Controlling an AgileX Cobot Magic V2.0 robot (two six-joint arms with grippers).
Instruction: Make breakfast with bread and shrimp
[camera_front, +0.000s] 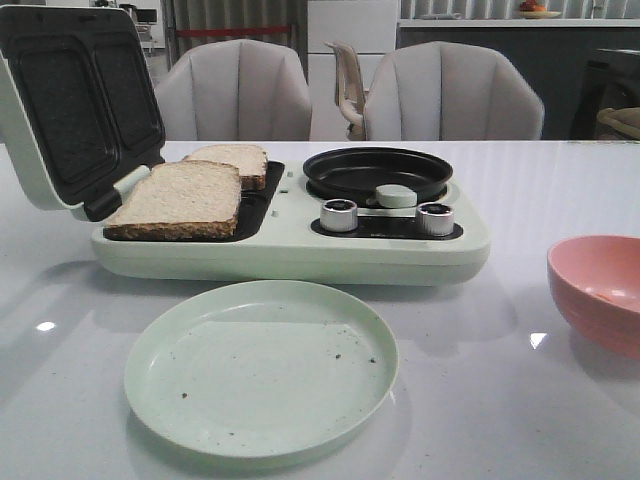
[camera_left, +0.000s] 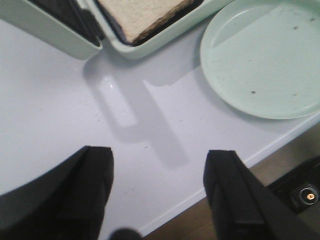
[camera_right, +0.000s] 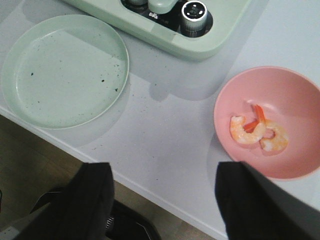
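Note:
The open lid leaves the bread slices (camera_front: 182, 198) uncovered and is far from my right gripper. Next, my left gripper swings the lid (camera_front: 88, 105) closed first.
Two bread slices lie in the open sandwich maker (camera_front: 300, 250): the near slice (camera_front: 180, 198) and a far slice (camera_front: 232, 157). The near slice also shows in the left wrist view (camera_left: 142, 12). Two shrimp (camera_right: 257, 132) lie in the pink bowl (camera_right: 290, 95), which stands at the right in the front view (camera_front: 600, 290). My left gripper (camera_left: 159, 157) is open and empty above the table's front edge, near the light green plate (camera_left: 260, 55). My right gripper (camera_right: 164, 172) is open and empty above the front edge, between the plate (camera_right: 65, 70) and the bowl. Neither gripper shows in the front view.
The machine's lid (camera_front: 70, 100) stands open at the left. A black round pan (camera_front: 378, 172) and two knobs (camera_front: 339, 215) sit on its right half. The light green plate (camera_front: 260, 365) lies in front of the machine. Three chairs (camera_front: 235, 95) stand behind the table.

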